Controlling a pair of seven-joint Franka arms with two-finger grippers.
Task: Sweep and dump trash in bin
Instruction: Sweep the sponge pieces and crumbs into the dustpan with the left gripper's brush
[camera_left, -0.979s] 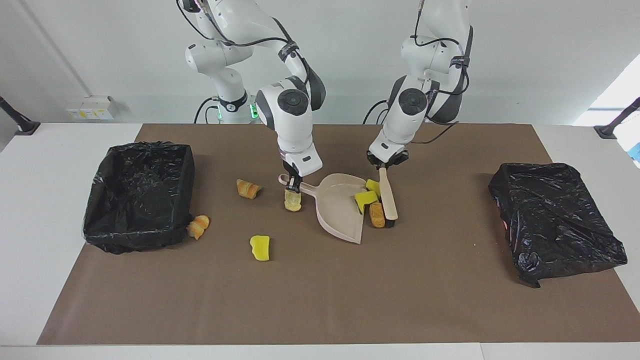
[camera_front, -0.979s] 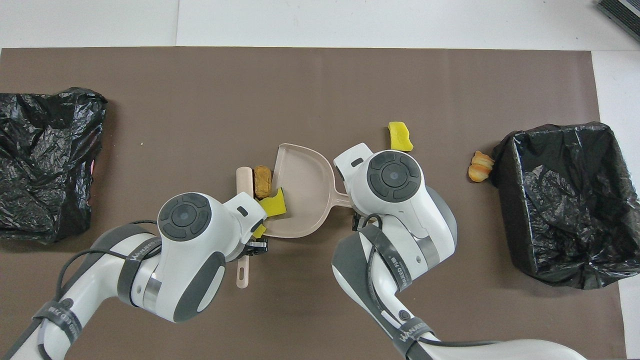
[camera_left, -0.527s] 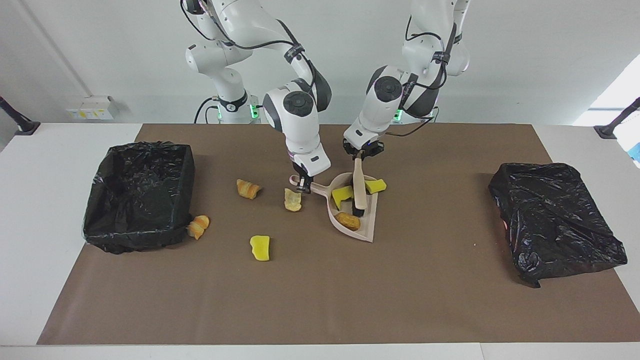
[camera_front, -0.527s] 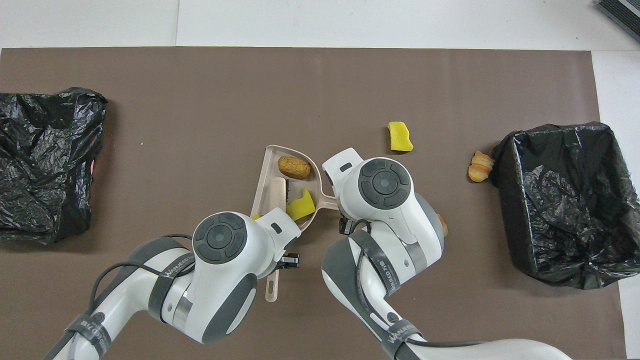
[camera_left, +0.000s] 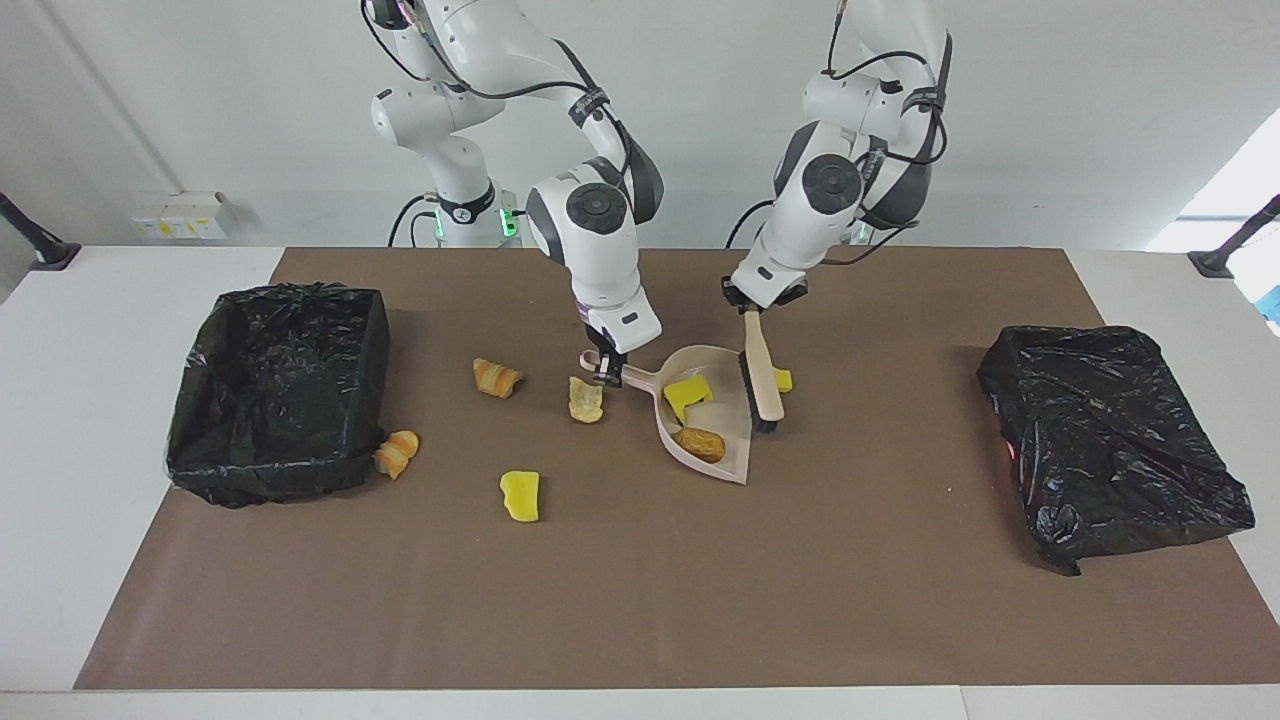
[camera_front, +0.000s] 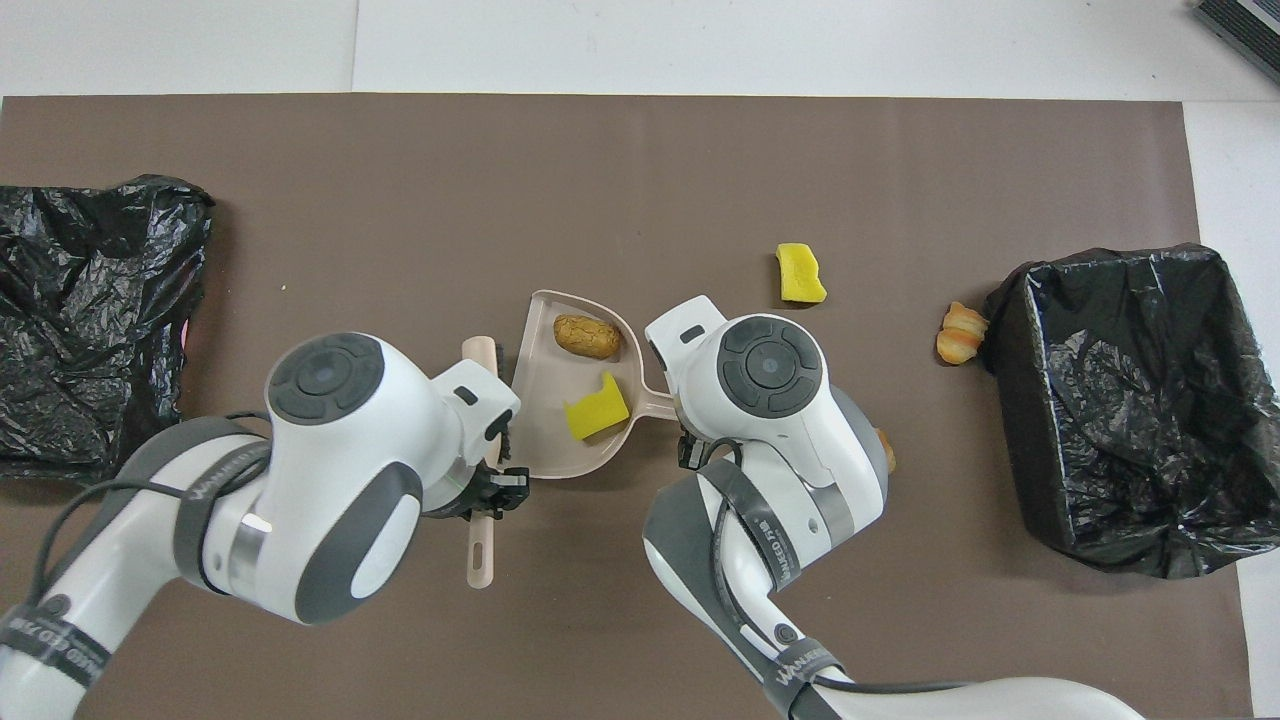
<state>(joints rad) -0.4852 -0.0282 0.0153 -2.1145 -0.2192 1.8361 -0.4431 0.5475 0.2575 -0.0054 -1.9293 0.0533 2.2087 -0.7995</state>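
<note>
The brush is between the small yellow scrap (camera_left: 783, 379) and the dustpan, so the robot's left gripper should move the brush behind the scrap (camera_left: 822, 382) and sweep it into the dustpan.
My right gripper (camera_left: 606, 370) is shut on the handle of the beige dustpan (camera_left: 722, 468), which rests on the mat. A yellow sponge chunk (camera_left: 688, 392) and a tan lump (camera_left: 700, 443) of the trash lie in the pan (camera_front: 552, 440). Shut on the beige brush (camera_left: 766, 380) by its handle, my left gripper (camera_left: 752, 308) holds the bristles at the pan's open edge. A small yellow scrap (camera_left: 783, 379) lies against the brush outside the pan. More trash lies loose: a striped lump (camera_left: 496, 377), a pale lump (camera_left: 586, 398), a yellow chunk (camera_left: 520, 495).
The open bin lined in black (camera_left: 260, 478) stands at the right arm's end, with an orange striped lump (camera_left: 397, 452) against its wall. A crumpled black bag (camera_left: 1110, 440) lies at the left arm's end.
The left gripper swept the sponge chunk and tan lump into the pan, then drew the brush back out to the pan's edge. The right gripper slid the dustpan slightly towards the brush's side.
</note>
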